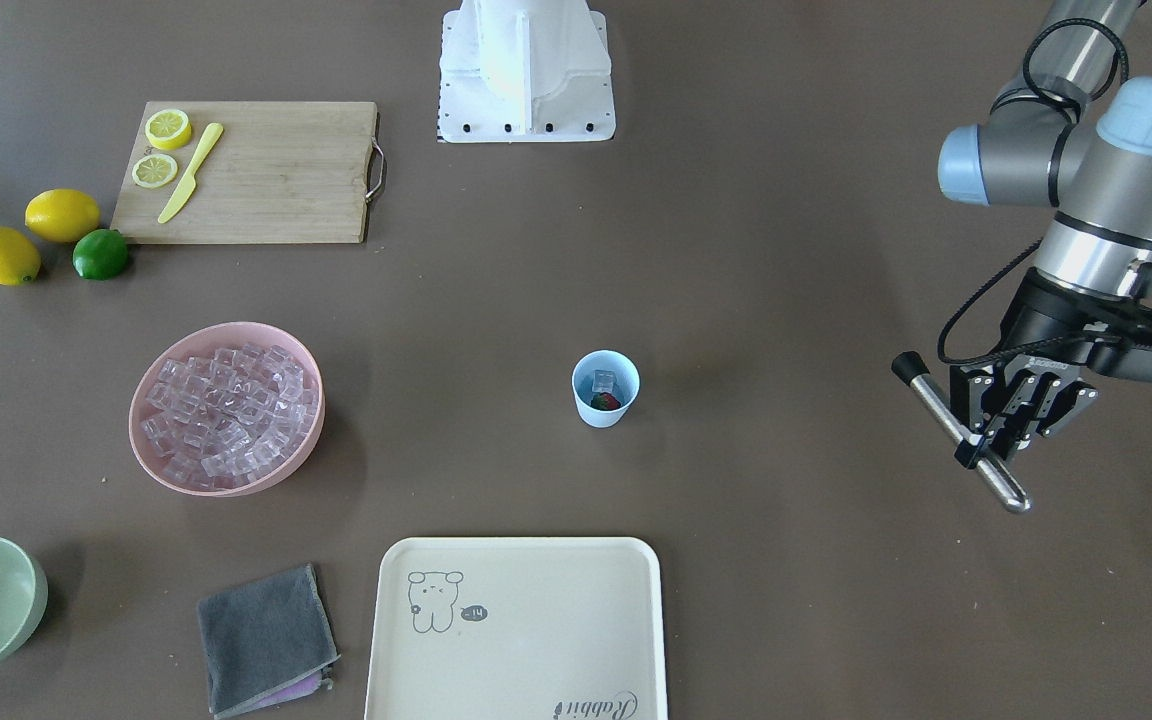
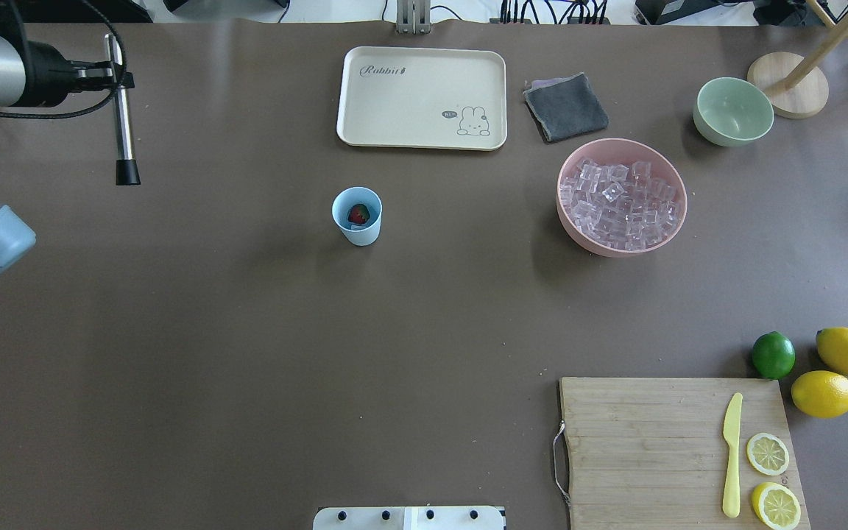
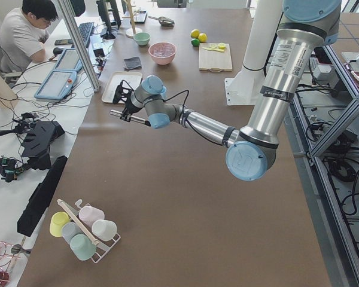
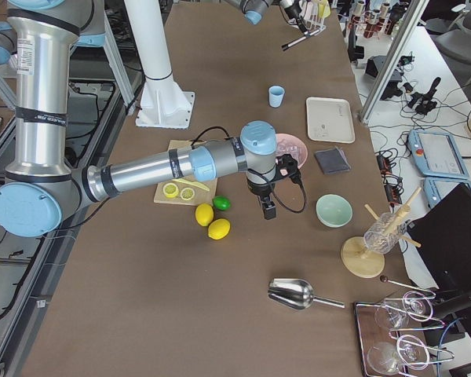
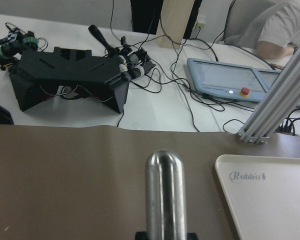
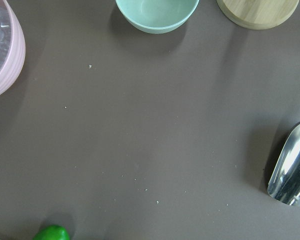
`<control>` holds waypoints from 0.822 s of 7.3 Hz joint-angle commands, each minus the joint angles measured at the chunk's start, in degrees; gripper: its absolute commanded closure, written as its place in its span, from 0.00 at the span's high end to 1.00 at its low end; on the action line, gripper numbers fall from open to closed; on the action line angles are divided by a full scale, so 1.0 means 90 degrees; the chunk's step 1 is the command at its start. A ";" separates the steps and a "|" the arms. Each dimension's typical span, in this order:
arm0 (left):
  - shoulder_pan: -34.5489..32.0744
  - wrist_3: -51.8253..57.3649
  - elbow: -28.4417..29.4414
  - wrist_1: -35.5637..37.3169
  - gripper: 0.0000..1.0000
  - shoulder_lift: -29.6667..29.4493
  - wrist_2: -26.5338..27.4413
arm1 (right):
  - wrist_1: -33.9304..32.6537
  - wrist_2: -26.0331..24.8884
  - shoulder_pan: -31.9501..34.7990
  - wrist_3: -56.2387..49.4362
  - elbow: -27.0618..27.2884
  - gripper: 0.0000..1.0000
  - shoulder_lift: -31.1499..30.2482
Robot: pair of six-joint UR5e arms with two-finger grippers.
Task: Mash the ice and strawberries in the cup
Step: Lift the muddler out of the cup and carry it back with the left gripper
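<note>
My left gripper is lowering the steel muddler (image 1: 939, 403) over open table (image 3: 152, 173), clear of the light blue cup. It should keep lowering the muddler until it is a little above the table, and then let it drop.
The light blue cup (image 1: 601, 415) stands mid-table and also shows in the overhead view (image 2: 365, 234). Inside it lie a red strawberry (image 1: 607, 402) (image 2: 358, 214) and a clear ice cube (image 1: 603, 380). More ice (image 1: 231, 405) fills the pink bowl (image 2: 619, 249). My left gripper (image 1: 984, 452) is shut on a steel muddler (image 1: 941, 410) with a black end, held in the air well away from the cup on my left side; it also shows in the overhead view (image 2: 124, 125). My right gripper (image 4: 265, 206) shows only in the right side view; I cannot tell if it is open.
A cream tray (image 2: 421, 99), a grey cloth (image 2: 565, 107) and a pale green bowl (image 2: 733, 112) lie along the far side. A cutting board (image 2: 652, 449) holds lemon slices and a yellow knife; a lime (image 2: 773, 355) and two lemons lie beside it. A metal scoop (image 6: 292, 170) lies further out.
</note>
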 commanded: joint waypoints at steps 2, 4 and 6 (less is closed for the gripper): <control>-0.0500 0.1779 0.0999 0.0068 0.00 0.0723 -0.1436 | 0.0192 0.0004 -0.0004 -0.0009 0.0026 0.99 -0.0051; -0.0532 0.2344 0.1100 0.0058 0.00 0.1066 -0.1740 | 0.0183 0.0014 -0.0004 0.0000 -0.0013 0.99 -0.0032; -0.0454 0.2054 0.1313 0.0058 0.22 0.0912 -0.1928 | 0.0192 -0.0034 -0.0004 -0.0038 -0.0032 0.99 -0.0061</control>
